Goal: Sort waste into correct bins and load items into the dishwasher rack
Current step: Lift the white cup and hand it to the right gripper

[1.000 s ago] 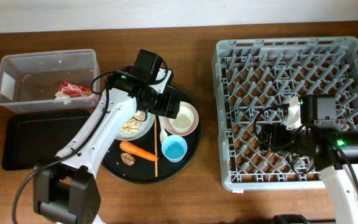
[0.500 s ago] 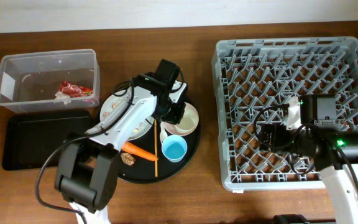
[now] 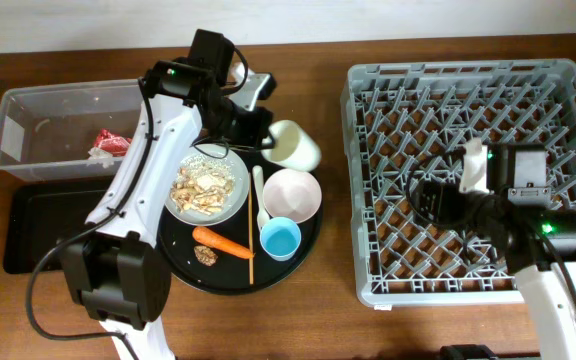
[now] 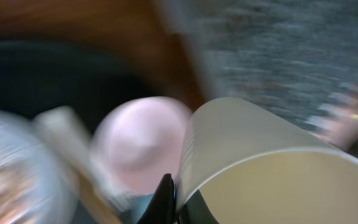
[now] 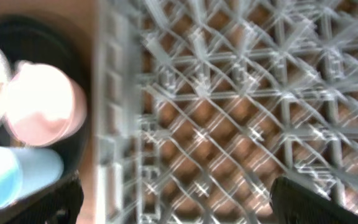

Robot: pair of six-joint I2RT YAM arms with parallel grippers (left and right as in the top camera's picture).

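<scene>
Next, my right gripper takes hold of the cup's loose end (image 3: 309, 155) and loads the cup, because my left gripper is holding the cream cup (image 3: 280, 140) by its rim, short of the dishwasher rack.
My left gripper (image 3: 266, 138) is shut on the rim of a cream cup (image 3: 294, 146), held tilted above the back edge of the round black tray (image 3: 308, 245). In the left wrist view the cream cup (image 4: 272, 168) fills the right side, its wall pinched at my gripper (image 4: 176, 202). Below it lies the pink bowl (image 3: 291, 193), also seen as the pink bowl (image 4: 140, 143). The plate (image 3: 230, 205) carries food scraps (image 3: 200, 188). The light-blue cup (image 3: 280, 239), carrot (image 3: 223, 242), brown lump (image 3: 206, 256) and chopstick (image 3: 251, 228) lie on the tray. My right gripper (image 3: 430, 200) stands open over the dishwasher rack (image 3: 478, 100).
The clear box (image 3: 38, 115) at back left holds the red wrapper (image 3: 111, 141) and white tissue (image 3: 98, 153). In front of it lies the shallow black tray (image 3: 43, 225). A white utensil (image 3: 260, 183) lies between plate and bowl. The right wrist view shows rack grid (image 5: 241, 106).
My left gripper has shut on the cream cup's rim and lifted it out of the pink bowl, toward the back of the table. The right gripper has stayed over the rack.
</scene>
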